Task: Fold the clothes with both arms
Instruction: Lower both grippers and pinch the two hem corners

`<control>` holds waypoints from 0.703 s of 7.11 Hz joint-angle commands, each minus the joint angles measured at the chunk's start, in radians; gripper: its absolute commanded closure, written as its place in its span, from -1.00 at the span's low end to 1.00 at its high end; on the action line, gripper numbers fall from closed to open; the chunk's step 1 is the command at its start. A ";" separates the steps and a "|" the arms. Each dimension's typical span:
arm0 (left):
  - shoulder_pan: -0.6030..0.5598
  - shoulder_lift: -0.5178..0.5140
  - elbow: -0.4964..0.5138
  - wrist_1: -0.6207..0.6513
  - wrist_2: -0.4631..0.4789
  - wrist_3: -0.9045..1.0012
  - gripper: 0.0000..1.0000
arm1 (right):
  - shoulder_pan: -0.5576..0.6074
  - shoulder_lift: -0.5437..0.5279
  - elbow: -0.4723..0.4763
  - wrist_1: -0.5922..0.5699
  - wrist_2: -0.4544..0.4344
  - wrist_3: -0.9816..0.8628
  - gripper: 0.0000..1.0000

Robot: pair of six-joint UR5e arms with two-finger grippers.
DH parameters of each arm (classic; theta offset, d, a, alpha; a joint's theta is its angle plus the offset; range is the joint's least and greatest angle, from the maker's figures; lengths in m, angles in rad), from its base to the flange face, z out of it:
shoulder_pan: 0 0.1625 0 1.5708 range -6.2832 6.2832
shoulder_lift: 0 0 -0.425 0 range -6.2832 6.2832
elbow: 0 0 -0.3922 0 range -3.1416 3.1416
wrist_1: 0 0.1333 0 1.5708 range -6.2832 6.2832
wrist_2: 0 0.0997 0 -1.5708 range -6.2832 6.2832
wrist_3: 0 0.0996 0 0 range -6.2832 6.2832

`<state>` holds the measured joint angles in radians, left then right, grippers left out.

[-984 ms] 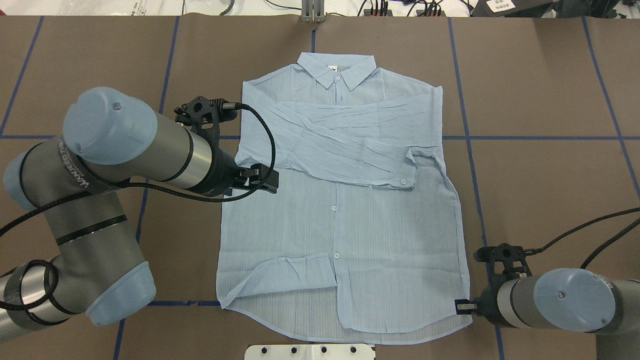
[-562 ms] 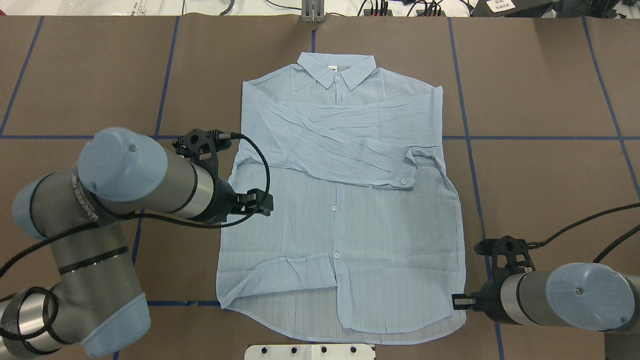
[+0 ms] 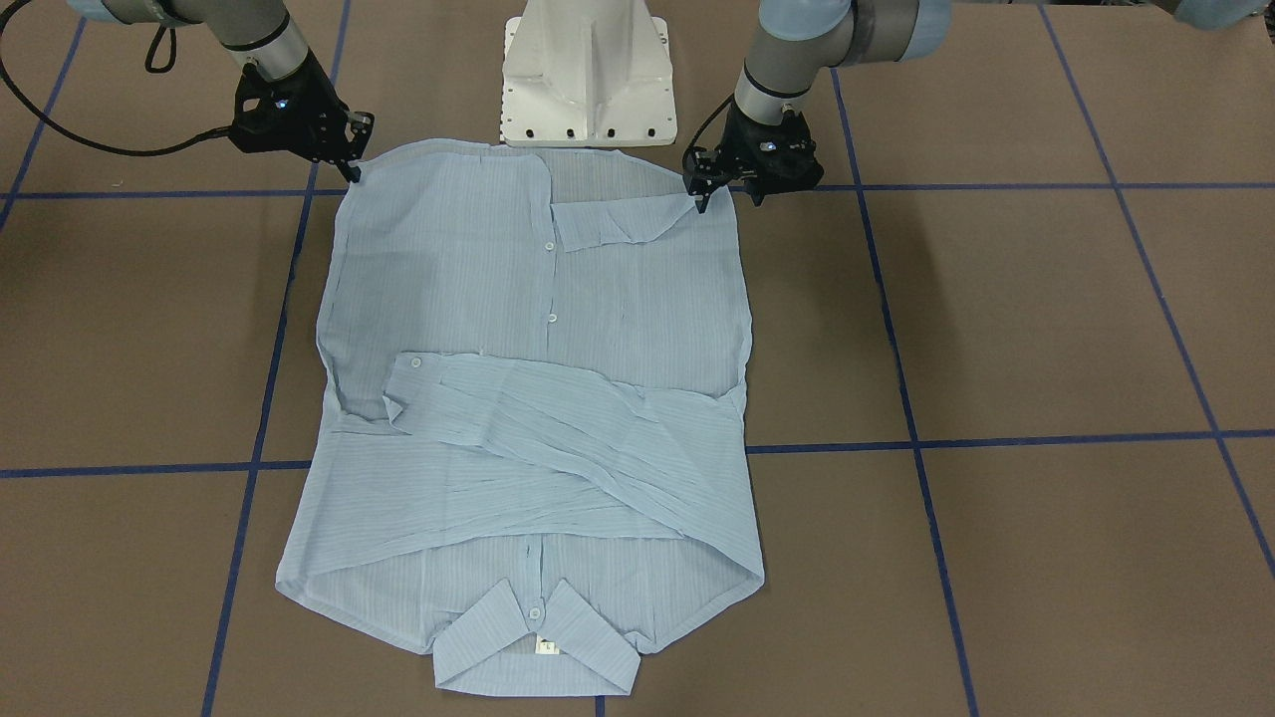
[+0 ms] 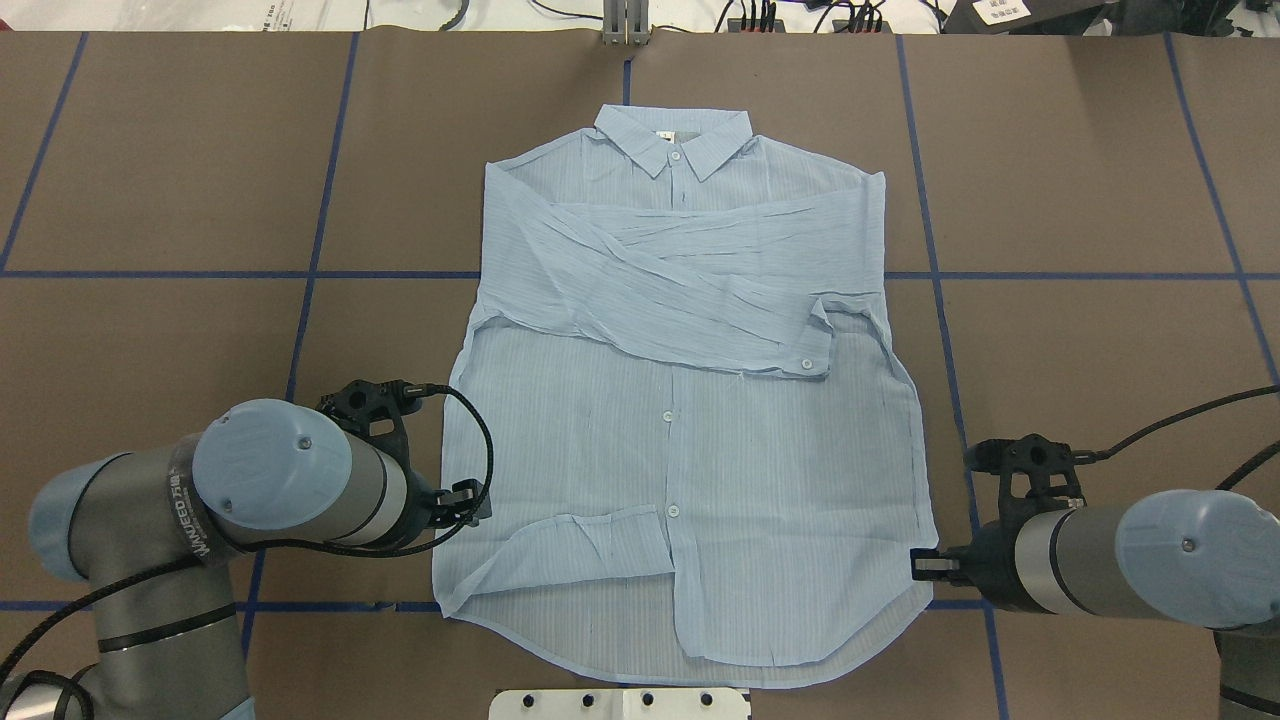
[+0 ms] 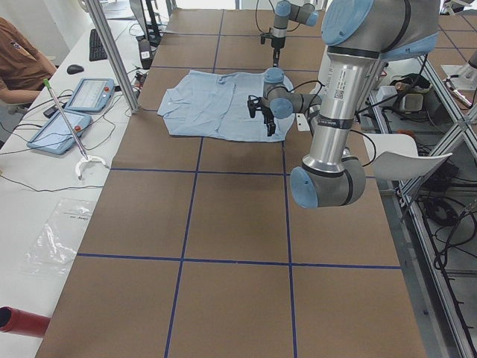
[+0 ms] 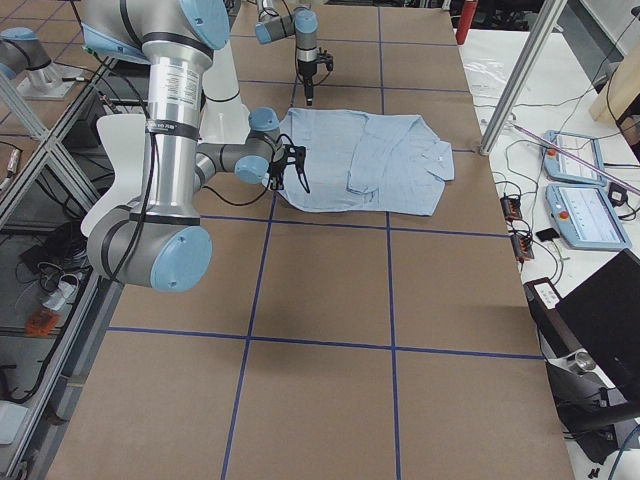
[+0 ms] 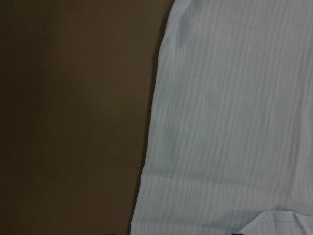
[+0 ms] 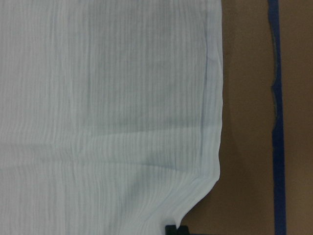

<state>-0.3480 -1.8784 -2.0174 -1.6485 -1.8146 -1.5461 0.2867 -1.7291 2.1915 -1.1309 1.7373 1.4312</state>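
My gripper will fold the hem (image 3: 622, 153) over, which should hide the sleeve and keep the collar in view, since the sleeve lies flat (image 3: 562, 418), short of the collar.
The light blue striped shirt (image 4: 690, 400) lies flat on the brown table, collar away from me, both sleeves folded across the chest and the left front panel folded up at the hem. It also shows in the front view (image 3: 538, 349). My left gripper (image 4: 472, 500) is low at the shirt's left edge beside the folded-up front hem, jaws nearly wide open and holding nothing; the front view (image 3: 702, 191) shows it too. My right gripper (image 4: 922, 565) is at the hem's right corner, shut on that corner (image 8: 183, 215); it also shows in the front view (image 3: 351, 167).
The white pedestal base (image 3: 588, 80) stands just behind the hem. Blue tape lines (image 4: 940, 275) cross the brown table cover. A metal post (image 4: 625, 25) stands beyond the collar. Tablets and cables (image 5: 82, 97) lie on the side bench.
My left gripper has moved along the shirt's left edge from mid-body toward the hem. My right gripper has moved slightly away from me, and the hem's right corner has shifted with it.
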 commanded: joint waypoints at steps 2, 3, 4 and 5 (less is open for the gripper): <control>0.024 0.004 -0.008 0.050 -0.002 -0.029 -0.13 | 0.008 -0.001 -0.002 0.000 -0.001 0.000 1.00; 0.033 0.002 -0.004 0.050 -0.002 -0.041 -0.11 | 0.012 -0.006 -0.002 0.000 0.001 0.000 1.00; 0.059 -0.001 0.011 0.050 -0.002 -0.061 -0.11 | 0.012 -0.004 -0.004 0.000 0.001 -0.002 1.00; 0.072 -0.002 0.014 0.050 -0.002 -0.069 -0.11 | 0.014 -0.001 -0.004 0.000 0.002 -0.002 1.00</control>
<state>-0.2956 -1.8783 -2.0112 -1.5986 -1.8162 -1.6011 0.2989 -1.7325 2.1881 -1.1305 1.7382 1.4302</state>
